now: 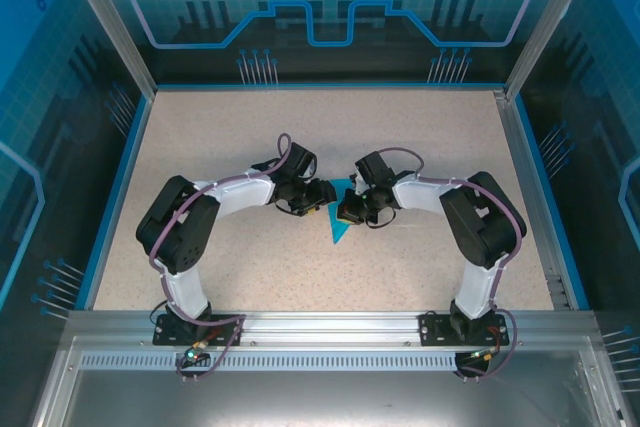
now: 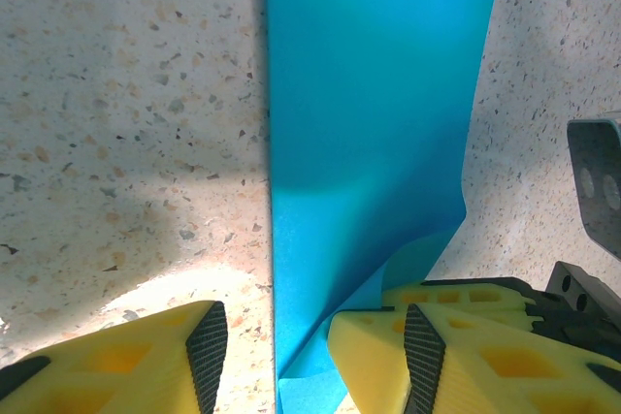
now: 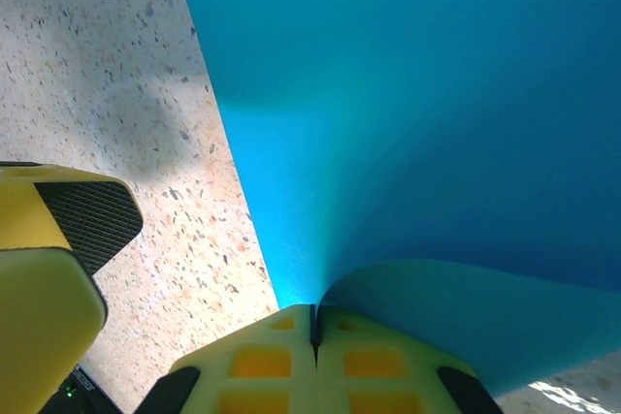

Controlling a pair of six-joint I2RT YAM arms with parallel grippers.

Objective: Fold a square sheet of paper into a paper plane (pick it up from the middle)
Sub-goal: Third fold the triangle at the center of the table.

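The paper's lower layer curls up (image 2: 423, 247) beyond my right gripper, so my left gripper should pin the layer at the straight crease (image 2: 288, 372) before my right gripper flattens the fold.
The square sheet of paper (image 1: 338, 229) is bright blue and folded, and it lies mid-table with a point toward the near edge. In the left wrist view the paper (image 2: 369, 123) has a straight crease on its left, and its lower right layer curls up. My right gripper (image 3: 313, 322) is shut on that lifted layer of the paper (image 3: 408, 94), just right of the crease. My left gripper (image 2: 315, 356) is open and straddles the crease, one pad (image 2: 207, 351) over bare table. The right gripper's yellow fingertips (image 2: 369, 351) sit against its other pad (image 2: 422, 356). From above, the left gripper (image 1: 322, 191) and right gripper (image 1: 348, 212) meet over the paper.
The speckled beige table (image 1: 240, 137) has a raised blue border (image 1: 118, 187) and an aluminium rail (image 1: 330, 325) at the near edge by the arm bases. One left finger (image 3: 58, 249) stands close to the left of my right gripper.
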